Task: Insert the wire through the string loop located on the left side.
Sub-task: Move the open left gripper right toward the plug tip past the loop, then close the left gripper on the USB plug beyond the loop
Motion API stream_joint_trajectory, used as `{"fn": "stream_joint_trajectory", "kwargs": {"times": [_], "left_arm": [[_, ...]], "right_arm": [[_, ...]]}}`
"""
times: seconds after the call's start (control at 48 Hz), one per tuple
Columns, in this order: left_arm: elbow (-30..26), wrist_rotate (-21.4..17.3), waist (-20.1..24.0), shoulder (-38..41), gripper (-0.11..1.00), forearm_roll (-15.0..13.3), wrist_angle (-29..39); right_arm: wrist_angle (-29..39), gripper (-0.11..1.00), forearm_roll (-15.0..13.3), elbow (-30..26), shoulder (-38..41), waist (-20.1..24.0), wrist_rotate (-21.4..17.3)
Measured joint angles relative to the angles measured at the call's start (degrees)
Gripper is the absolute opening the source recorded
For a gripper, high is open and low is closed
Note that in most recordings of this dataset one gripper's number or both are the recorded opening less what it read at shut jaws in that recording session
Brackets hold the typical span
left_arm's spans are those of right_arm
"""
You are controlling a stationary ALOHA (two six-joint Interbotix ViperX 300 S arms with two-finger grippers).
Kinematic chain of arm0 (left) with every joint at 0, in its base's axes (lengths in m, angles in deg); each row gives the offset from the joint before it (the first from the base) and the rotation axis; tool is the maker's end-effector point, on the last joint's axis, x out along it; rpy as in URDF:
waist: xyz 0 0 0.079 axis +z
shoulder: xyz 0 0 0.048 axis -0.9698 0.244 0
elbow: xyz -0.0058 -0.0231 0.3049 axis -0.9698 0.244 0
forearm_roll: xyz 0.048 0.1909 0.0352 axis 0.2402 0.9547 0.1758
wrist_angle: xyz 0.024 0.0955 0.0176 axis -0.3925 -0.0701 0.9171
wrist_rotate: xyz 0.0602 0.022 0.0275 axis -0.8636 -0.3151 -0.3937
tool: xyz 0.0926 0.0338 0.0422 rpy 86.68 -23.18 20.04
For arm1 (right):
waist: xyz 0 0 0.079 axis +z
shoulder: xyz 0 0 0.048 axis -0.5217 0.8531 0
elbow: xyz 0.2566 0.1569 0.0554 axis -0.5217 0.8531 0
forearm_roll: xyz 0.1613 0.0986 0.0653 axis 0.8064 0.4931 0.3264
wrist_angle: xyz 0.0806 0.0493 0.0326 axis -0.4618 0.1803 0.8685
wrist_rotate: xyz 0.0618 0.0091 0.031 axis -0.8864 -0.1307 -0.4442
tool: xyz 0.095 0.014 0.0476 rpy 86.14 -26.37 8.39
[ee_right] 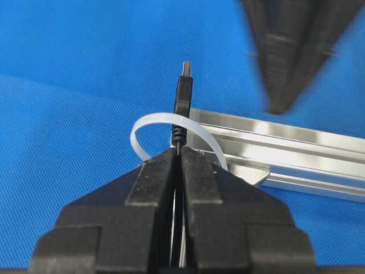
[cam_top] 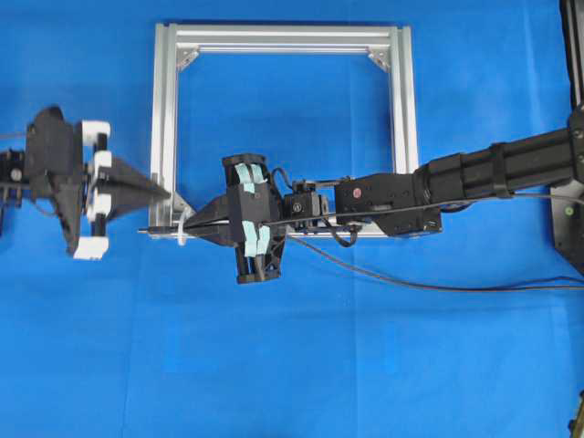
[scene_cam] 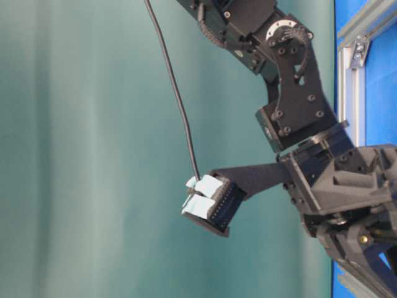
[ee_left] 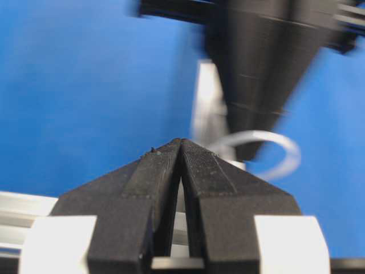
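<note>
Next, I back away, open my left gripper and put its fingers on both sides of the plug, because my left gripper is closed above the white string loop (cam_top: 182,222) while the plug sticks out below it.
My right gripper (cam_top: 189,228) (ee_right: 179,149) is shut on the wire (ee_right: 183,97), just behind its dark plug tip. The plug pokes forward through the white string loop (ee_right: 149,121) (cam_top: 182,235), which stands at the frame's lower left corner. In the overhead view the plug's end (cam_top: 148,232) shows just left of the loop. The rest of the wire (cam_top: 411,278) (scene_cam: 177,93) trails back along the right arm. My left gripper (cam_top: 168,193) (ee_left: 181,142) is shut with nothing in it, its tip close above the loop (ee_left: 288,154) and over the frame's left bar.
The square aluminium frame (cam_top: 401,119) lies on the blue cloth, with silver corner brackets (cam_top: 187,57) inside it. The right arm (cam_top: 493,173) reaches across its lower bar from the right. A black mount (cam_top: 568,219) sits at the right edge.
</note>
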Motion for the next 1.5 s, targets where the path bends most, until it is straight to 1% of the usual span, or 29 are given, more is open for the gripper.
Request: {"fn": "stream_joint_trajectory", "kwargs": {"times": [0.167,0.292,0.521,0.854,0.896,0.959,1.021,1.042,1.104,1.146,1.209,1.25,1.5], "left_arm": [[-0.18,0.0,-4.83,0.0,0.0,0.0,0.09],[-0.7,0.0,-6.59,0.0,0.0,0.0,0.0],[-1.05,-0.88,-6.68,0.18,0.0,0.0,0.09],[-1.05,-0.97,-6.68,0.26,0.02,0.0,0.18],[-1.05,-0.88,-6.77,0.18,0.06,0.0,0.26],[-0.97,-1.05,-6.77,0.18,0.19,0.0,0.26],[-0.97,-1.05,-6.77,0.18,0.38,0.0,0.35],[-0.97,-1.05,-6.77,0.18,0.47,0.0,0.35],[-0.97,-1.23,-6.77,0.18,0.66,0.0,0.44],[-0.88,-1.49,-6.68,0.18,0.77,0.0,0.62],[-0.97,-1.67,-6.68,0.18,0.89,0.0,0.88],[-0.97,-1.67,-6.77,0.18,0.91,0.0,0.97],[-1.14,-1.67,-6.77,0.35,0.89,0.0,2.81]], "right_arm": [[0.0,0.0,0.0,0.0,0.0,0.0,0.0],[0.0,0.0,0.0,0.0,0.0,0.0,-0.09],[0.0,0.0,0.09,0.0,0.0,0.0,-0.09],[0.0,0.0,0.0,0.0,0.0,0.0,-0.09],[0.0,0.0,0.0,0.0,0.09,0.0,-0.09],[0.0,0.0,0.09,0.0,0.0,0.0,-0.09],[0.0,0.0,0.09,0.0,0.0,-0.09,-0.09],[0.0,0.0,0.09,0.0,0.0,0.0,-0.09],[0.0,0.0,0.0,0.0,0.0,0.0,-0.09],[0.0,0.0,0.0,0.0,0.09,0.0,-0.09],[0.0,0.0,0.0,0.0,0.0,0.0,-0.09],[0.0,0.0,0.09,0.0,0.0,0.0,-0.09],[0.0,0.0,0.0,0.0,0.0,0.0,-0.09]]}}
